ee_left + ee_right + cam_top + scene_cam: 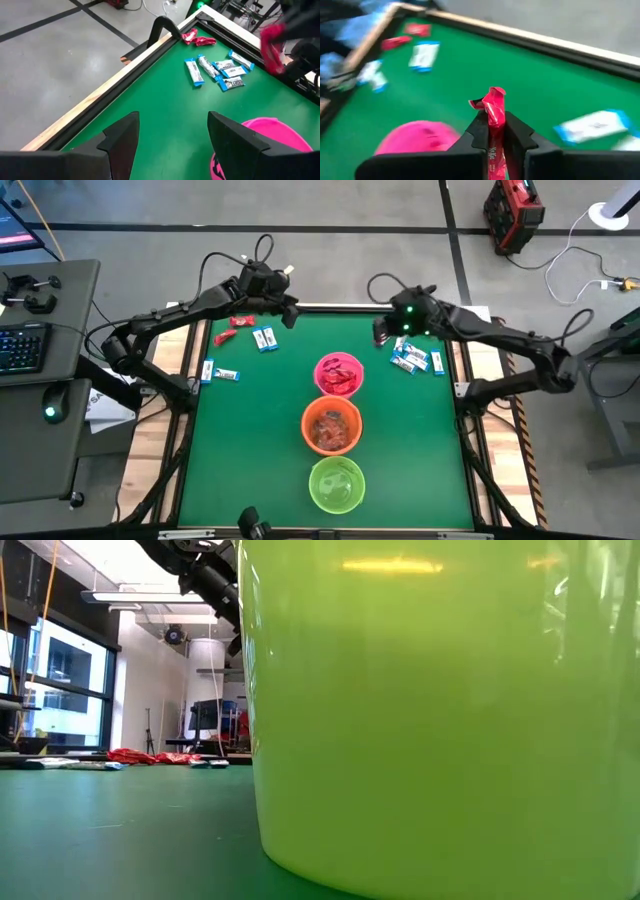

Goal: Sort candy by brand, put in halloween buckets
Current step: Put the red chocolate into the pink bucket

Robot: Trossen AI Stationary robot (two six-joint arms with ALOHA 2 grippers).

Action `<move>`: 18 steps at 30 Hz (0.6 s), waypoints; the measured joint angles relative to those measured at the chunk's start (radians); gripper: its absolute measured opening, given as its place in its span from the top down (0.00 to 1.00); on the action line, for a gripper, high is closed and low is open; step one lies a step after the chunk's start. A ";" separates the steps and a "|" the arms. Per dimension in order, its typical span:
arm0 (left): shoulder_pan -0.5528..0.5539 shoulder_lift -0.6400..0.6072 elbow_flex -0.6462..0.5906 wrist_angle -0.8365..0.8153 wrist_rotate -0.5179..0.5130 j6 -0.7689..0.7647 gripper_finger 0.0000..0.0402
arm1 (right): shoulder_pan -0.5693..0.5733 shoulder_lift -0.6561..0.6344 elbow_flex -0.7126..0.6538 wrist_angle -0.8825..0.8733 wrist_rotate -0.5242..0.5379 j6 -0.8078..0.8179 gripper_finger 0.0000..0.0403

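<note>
The red candy in my right gripper (495, 111) looks the same as the candies inside the pink bucket (339, 374), so I keep carrying it until it hangs over the pink bucket's opening.
Three halloween buckets stand in a row down the table's middle: pink (339, 375), orange (331, 425) and lime green (336, 483). The pink and orange ones hold candy. My right gripper (382, 332) hovers right of and beyond the pink bucket (417, 137), shut on a red candy (492, 105). My left gripper (290, 315) hangs open over the far left part of the table, with nothing between its fingers (120, 140). Loose blue-and-white candies (264, 337) and red candies (240, 321) lie flat at the far left, and more blue-and-white ones (412, 358) at the right. My right gripper pinches the red candy between its two fingers. One crumpled end of the wrapper (494, 95) sticks out past the fingertips. The fingers slant down over the table, and the candy is lifted clear of it (272, 47).
The green bucket (440, 710) fills most of the low view. Two blue-and-white candies (218, 373) lie near the table's left edge. A raised wooden rim (115, 82) runs round the green tabletop. Open green surface lies on both sides of the bucket row.
</note>
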 joint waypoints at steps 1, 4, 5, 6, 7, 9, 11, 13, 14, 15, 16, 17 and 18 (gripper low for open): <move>0.000 0.000 0.000 0.005 0.000 0.000 0.44 | 0.024 0.008 0.000 0.027 -0.012 0.000 0.96; 0.000 0.000 0.000 0.008 0.000 0.000 0.44 | 0.097 0.032 0.000 0.104 -0.054 -0.028 0.95; 0.000 0.000 0.000 0.007 0.000 -0.001 0.44 | 0.119 0.042 0.000 0.126 -0.069 -0.047 0.94; 0.000 0.000 0.000 0.008 0.000 -0.001 0.44 | 0.138 0.050 0.000 0.144 -0.086 -0.067 0.94; 0.000 0.000 0.000 0.008 0.000 0.000 0.44 | 0.157 0.058 0.000 0.161 -0.102 -0.089 0.93; 0.000 0.000 0.000 0.008 -0.001 -0.001 0.44 | 0.193 0.074 0.000 0.192 -0.126 -0.122 0.93; 0.000 0.000 0.000 0.008 0.000 -0.001 0.44 | 0.219 0.090 0.000 0.214 -0.134 -0.143 0.93; 0.000 0.000 0.000 0.007 0.000 -0.008 0.44 | 0.237 0.106 0.000 0.221 -0.135 -0.147 0.93; 0.000 0.000 0.000 0.007 -0.001 -0.013 0.44 | 0.243 0.112 0.000 0.223 -0.135 -0.148 0.93; 0.000 0.000 0.000 0.007 0.000 -0.019 0.44 | 0.249 0.118 0.000 0.223 -0.137 -0.148 0.93; 0.000 0.000 0.000 0.007 -0.001 -0.025 0.44 | 0.254 0.123 0.000 0.223 -0.146 -0.147 0.93; 0.000 0.000 0.000 0.007 -0.001 -0.027 0.44 | 0.258 0.127 0.000 0.224 -0.158 -0.148 0.93; 0.000 0.000 0.000 0.006 0.000 -0.027 0.44 | 0.262 0.133 0.000 0.224 -0.161 -0.153 0.93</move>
